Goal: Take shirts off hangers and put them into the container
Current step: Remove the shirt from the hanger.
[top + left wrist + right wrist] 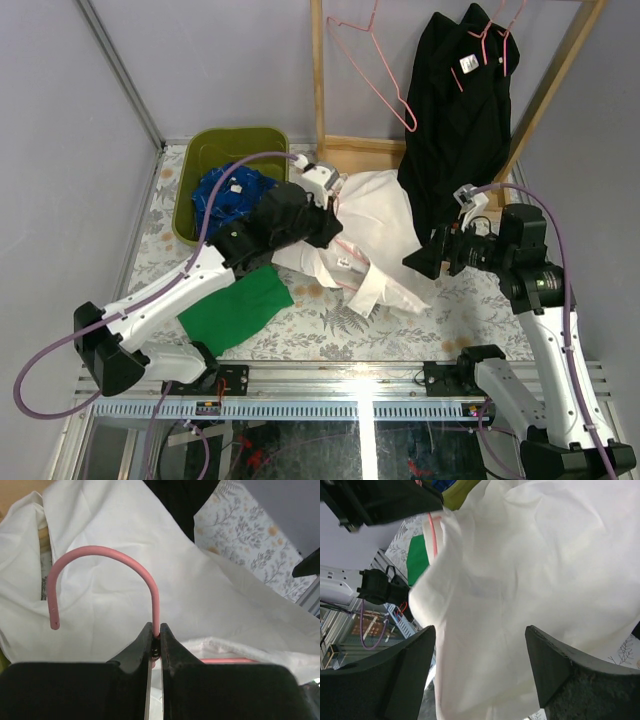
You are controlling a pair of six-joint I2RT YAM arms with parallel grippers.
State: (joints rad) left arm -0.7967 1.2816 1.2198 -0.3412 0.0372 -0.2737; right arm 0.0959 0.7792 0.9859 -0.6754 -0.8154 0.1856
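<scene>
My right gripper is to shift to the shoulder's edge (pixel 430 616) and pinch it before the hanger comes out, because the pink hanger's end is still inside the white shirt's shoulder (pixel 442 570).
A white shirt (pixel 375 235) lies spread on the table with a pink hanger (pixel 107 555) still inside it. My left gripper (pixel 333 197) (pixel 156 630) is shut on the stem of that hanger's hook, just above the collar. The blue checked shirt (pixel 228 195) lies in the olive-green container (pixel 215 140) at the back left. A black shirt (pixel 460 110) hangs on a pink hanger (pixel 490 40) on the rack. My right gripper (pixel 418 260) (pixel 480 650) stands open at the white shirt's right edge, cloth filling the view between its fingers.
A wooden rack frame (pixel 318 90) stands at the back, with an empty pink hanger (pixel 375 65) on it. A flat bright green cloth (pixel 240 310) lies near my left arm. Grey walls close in the left and right sides.
</scene>
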